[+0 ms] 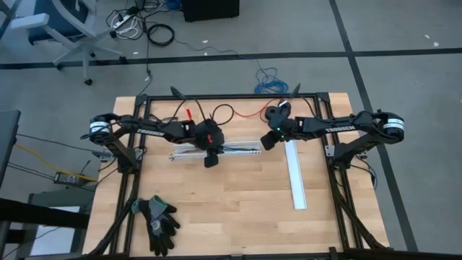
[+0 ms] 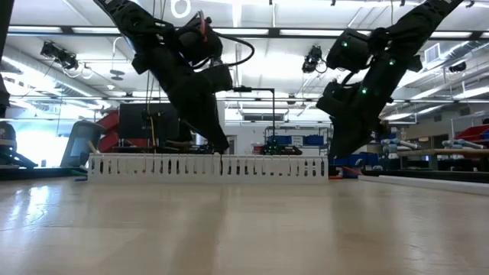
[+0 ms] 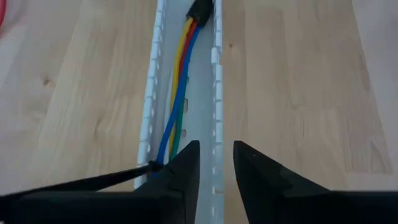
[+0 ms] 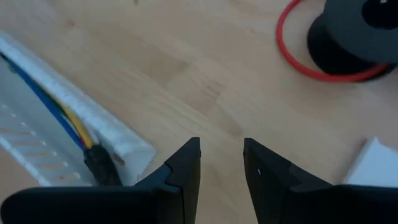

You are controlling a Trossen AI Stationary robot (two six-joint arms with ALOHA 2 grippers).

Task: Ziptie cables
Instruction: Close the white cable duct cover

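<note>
My gripper will lift and turn the white lid piece [image 1: 295, 175] by its edge, and it should stay straight from end to end because its long sides [image 1: 301, 173] run even.
The cables [image 3: 180, 74], yellow, red, blue and green wires joined at a dark end [image 3: 200, 9], lie along the floor of a white slotted duct [image 1: 231, 150] on the table. My left gripper [image 3: 216, 168] is open, low over the duct, with its fingers on either side of one duct wall [image 3: 216, 112]. A thin black strap [image 3: 93, 182] runs across the table to the cables beside one finger. My right gripper [image 4: 222, 162] is open above bare wood, just off the duct's end, where the cables' dark end [image 4: 99, 165] shows. My left gripper has one finger [image 3: 180, 177] over the cables where the black strap [image 3: 146, 168] meets them. The finger itself hides that spot, so I cannot tell whether it touches the cables, the strap or the duct.
A red wire with a black round spool [image 4: 348, 37] lies beyond my right gripper. A white lid strip [image 1: 296, 177] lies to the right of the duct, and dark gloves [image 1: 159, 224] sit at the near left. A black frame [image 1: 231, 96] borders the table.
</note>
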